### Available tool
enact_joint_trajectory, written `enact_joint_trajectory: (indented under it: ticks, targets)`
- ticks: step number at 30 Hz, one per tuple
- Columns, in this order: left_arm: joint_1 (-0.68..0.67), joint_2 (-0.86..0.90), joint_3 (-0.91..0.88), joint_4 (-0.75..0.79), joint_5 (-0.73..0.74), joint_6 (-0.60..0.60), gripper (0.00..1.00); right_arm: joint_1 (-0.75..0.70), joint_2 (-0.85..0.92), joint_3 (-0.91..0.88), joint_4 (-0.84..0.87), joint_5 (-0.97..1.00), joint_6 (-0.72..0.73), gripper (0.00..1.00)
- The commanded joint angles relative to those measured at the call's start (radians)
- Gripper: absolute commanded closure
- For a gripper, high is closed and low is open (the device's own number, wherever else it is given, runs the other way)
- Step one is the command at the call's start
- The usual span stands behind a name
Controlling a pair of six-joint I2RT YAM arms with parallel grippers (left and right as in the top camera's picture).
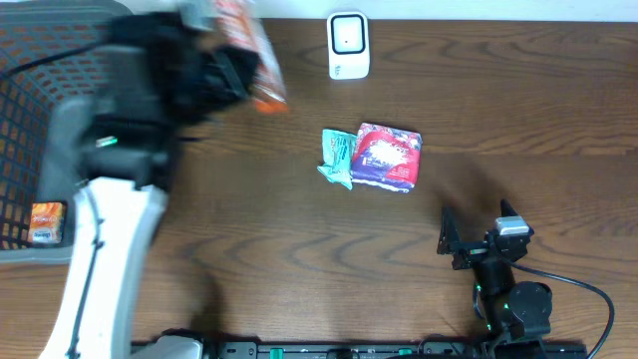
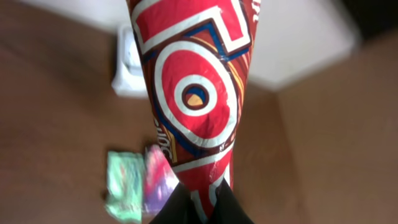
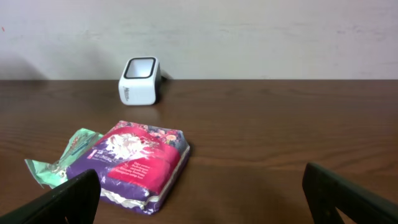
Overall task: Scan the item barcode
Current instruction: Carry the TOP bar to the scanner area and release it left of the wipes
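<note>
My left gripper should keep moving to the clear wood (image 1: 285, 160) beside the green packet (image 1: 338, 158), since there is room for the snack bar there, until the bar is low, and then let go.
My left gripper (image 1: 224, 70) is shut on the lower end of a red and orange snack bar (image 1: 254, 55), held up over the table's far left. In the left wrist view the bar (image 2: 196, 93) fills the middle, its end pinched between the dark jaws of the left gripper (image 2: 208, 208). The white barcode scanner (image 1: 348, 45) stands at the far edge, to the right of the bar; it shows behind the bar as a blurred scanner (image 2: 127, 68). My right gripper (image 1: 480, 231) rests near the front right, open and empty, facing the scanner (image 3: 139, 81).
A purple and pink packet (image 1: 389, 157) and a green packet (image 1: 337, 158) lie side by side mid-table, ahead of the right gripper (image 3: 202, 199). A dark mesh basket (image 1: 30, 120) stands at the left with a small orange item (image 1: 47, 221) in it.
</note>
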Motion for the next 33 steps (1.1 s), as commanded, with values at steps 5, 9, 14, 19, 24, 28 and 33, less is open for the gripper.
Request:
enact_joint_trajectory:
  ticks: [5, 9, 14, 19, 24, 28, 33]
  targets:
    - [-0.234, 0.172, -0.001, -0.148, -0.373, 0.164, 0.93, 0.002, -0.003, -0.003, -0.004, -0.002, -0.005, 0.01]
    - [-0.281, 0.293, -0.001, -0.229, -0.396, 0.255, 0.92, 0.002, -0.003, -0.003, -0.004, -0.002, -0.005, 0.01]
    - [-0.282, 0.421, -0.001, -0.244, -0.396, 0.255, 0.92, 0.002, -0.003, -0.003, -0.004, -0.002, -0.005, 0.01]
    - [-0.282, 0.531, -0.001, -0.152, -0.396, 0.255, 0.46, 0.002, -0.003, -0.003, -0.004, -0.002, -0.005, 0.01]
    - [-0.272, 0.541, 0.008, -0.087, -0.396, 0.255, 0.14, 0.002, -0.003, -0.003, -0.004, -0.002, -0.005, 0.01]
    - [-0.242, 0.477, 0.052, -0.097, -0.395, 0.254, 0.13, 0.002, -0.003, -0.003, -0.004, -0.002, -0.005, 0.01]
    - [-0.181, 0.296, 0.06, -0.096, -0.396, 0.255, 0.13, 0.002, -0.003, -0.003, -0.004, -0.002, -0.005, 0.01]
